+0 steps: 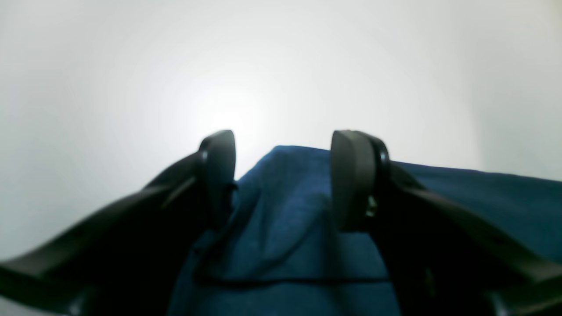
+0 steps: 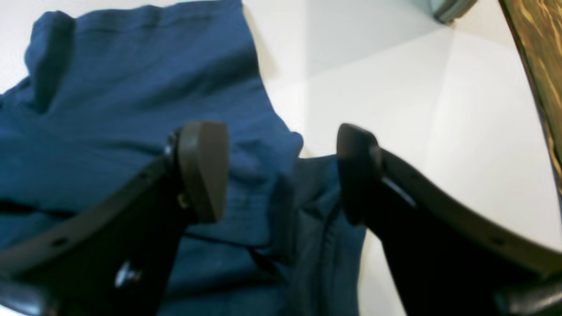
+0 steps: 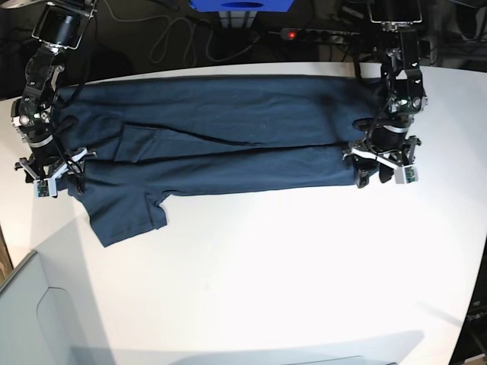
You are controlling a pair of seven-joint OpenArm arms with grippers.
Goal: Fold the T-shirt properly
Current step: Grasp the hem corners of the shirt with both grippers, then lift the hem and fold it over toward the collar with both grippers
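Next, my left gripper pinches the T-shirt's far edge while my right gripper folds the sleeve's loose end back, since the sleeve reaches out past that edge.
The dark navy T-shirt lies across the near half of the white table, folded lengthwise, with one sleeve sticking out away from my base at the right. My left gripper is at the shirt's left end; in the left wrist view it is open, its jaws wide apart and the shirt's edge below and between them. My right gripper is at the shirt's right end; in the right wrist view it is open over bunched cloth at the shirt's edge.
Cables, a power strip with a red light and a blue object lie behind the table's near edge. A grey panel stands at the far right. A wooden edge shows in the right wrist view.
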